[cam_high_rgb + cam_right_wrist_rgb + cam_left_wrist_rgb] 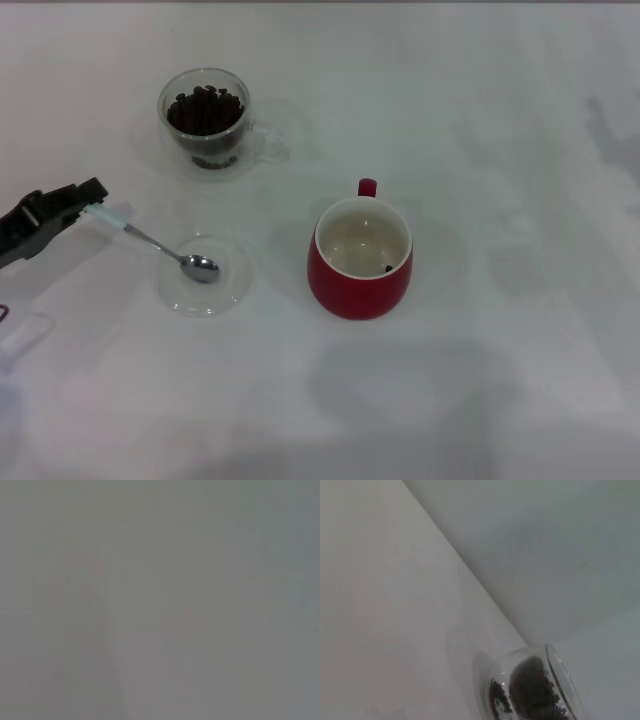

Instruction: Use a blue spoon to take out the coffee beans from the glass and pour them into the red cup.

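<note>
The blue spoon's metal bowl (200, 268) is above the clear dish (204, 292), so my left gripper should keep lowering the spoon until it rests there, and then let go.
The glass (207, 122) with a heap of coffee beans (205, 108) stands at the back left of the white table; it also shows in the left wrist view (530, 690). The red cup (361, 258) stands at the middle, handle toward the back, with one bean inside. The blue spoon (160, 247) lies with its metal bowl in a flat clear dish (205, 274) and its pale blue handle at my left gripper (92, 203), which is at the left edge, shut on the handle's end. My right gripper is out of view.
The white table (500, 150) stretches to the right and front. The right wrist view shows only a blurred grey surface.
</note>
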Motion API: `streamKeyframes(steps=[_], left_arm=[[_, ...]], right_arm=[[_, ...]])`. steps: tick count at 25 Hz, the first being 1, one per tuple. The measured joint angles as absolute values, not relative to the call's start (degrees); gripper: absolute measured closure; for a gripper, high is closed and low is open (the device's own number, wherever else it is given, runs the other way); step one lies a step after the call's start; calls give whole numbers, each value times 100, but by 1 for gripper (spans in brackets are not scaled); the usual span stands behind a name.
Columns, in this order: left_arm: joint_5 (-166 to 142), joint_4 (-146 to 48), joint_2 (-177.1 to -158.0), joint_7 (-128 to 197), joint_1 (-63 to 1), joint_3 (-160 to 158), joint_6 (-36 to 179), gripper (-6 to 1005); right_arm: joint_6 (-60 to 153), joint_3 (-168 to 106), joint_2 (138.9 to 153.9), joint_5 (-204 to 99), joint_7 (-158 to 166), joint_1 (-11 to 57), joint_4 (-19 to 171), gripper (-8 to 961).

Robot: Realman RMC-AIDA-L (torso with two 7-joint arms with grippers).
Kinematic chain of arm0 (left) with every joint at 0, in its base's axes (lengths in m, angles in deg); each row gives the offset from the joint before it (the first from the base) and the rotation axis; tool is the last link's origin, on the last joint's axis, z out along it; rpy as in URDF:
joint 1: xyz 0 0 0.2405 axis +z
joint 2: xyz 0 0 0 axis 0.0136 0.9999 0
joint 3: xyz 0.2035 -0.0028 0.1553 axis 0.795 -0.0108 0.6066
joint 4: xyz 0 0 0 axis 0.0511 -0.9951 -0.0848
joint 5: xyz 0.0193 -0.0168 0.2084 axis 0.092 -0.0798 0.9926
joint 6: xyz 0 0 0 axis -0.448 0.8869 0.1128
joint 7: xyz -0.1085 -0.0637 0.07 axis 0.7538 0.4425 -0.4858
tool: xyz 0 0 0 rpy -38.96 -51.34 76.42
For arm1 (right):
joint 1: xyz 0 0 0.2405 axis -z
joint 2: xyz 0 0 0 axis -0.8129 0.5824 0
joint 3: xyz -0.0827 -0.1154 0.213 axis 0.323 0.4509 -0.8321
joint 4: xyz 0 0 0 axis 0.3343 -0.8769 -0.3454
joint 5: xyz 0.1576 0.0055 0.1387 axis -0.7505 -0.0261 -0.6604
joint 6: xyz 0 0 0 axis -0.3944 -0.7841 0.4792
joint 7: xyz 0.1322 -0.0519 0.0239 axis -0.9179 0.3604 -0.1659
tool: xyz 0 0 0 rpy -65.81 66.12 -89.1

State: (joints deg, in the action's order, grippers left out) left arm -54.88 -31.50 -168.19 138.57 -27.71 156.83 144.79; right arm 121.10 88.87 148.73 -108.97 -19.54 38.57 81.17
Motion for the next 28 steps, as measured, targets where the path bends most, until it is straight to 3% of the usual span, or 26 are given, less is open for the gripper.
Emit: streamKeyframes(steps=[9,14,16,28], left_arm=[[-5405,-3156,-17014,13625,-3103,15683,14189,871],[-5189,-3156,-17077,13622,-3225,15683,14170,818],[-5083,-3156,-17097,13620,-3240,15683,14168,638],[-5571,-3046,-17007,13361,-2826,15673,14169,551]], right_arm=[[12094,8950,14876,-10895,-1956,3897,8117,198],[12090,8951,14881,-10897,-2032,3940,8117,198],[12088,8951,14882,-10902,-2066,3959,8117,198],[12091,8930,14883,-10901,-2095,3967,8118,199]])
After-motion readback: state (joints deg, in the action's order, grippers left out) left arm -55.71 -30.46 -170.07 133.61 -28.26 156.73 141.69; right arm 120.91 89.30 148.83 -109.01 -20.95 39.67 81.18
